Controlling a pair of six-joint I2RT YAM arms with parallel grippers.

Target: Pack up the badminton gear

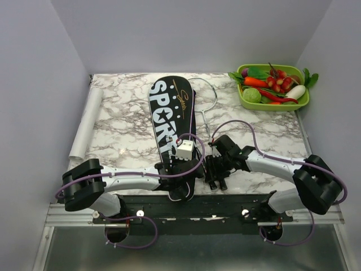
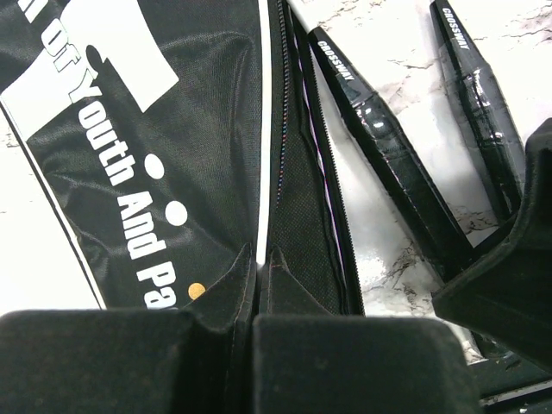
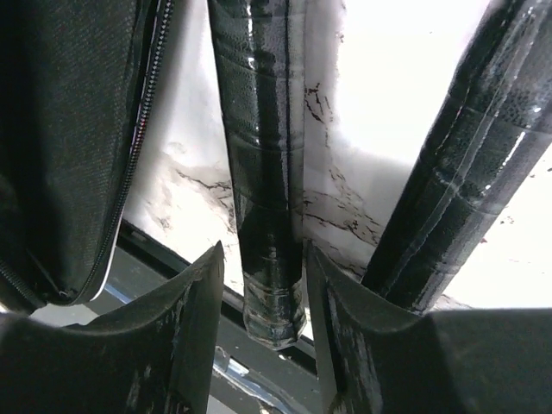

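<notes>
The handle nearest the cover is outside the cover's zip edge. Next, my right gripper grabs the handle's butt end and tucks it into the cover.
The long black cover lettered "SPORT" lies lengthwise down the middle of the marble table. My left gripper is at its near end, shut on a fold of the cover's zip edge; the pinch shows in the left wrist view. One racket lies just right of the cover, its thin head frame pointing to the back, and a second has its head inside the cover. Their black handles run side by side. My right gripper is open and straddles the butt end of one handle, with slim gaps either side. The other handle passes outside its right finger.
A green tray of toy vegetables stands at the back right corner. A white roll lies along the left edge. The black base rail runs just below the handles' ends. Both grippers sit close together near the front edge.
</notes>
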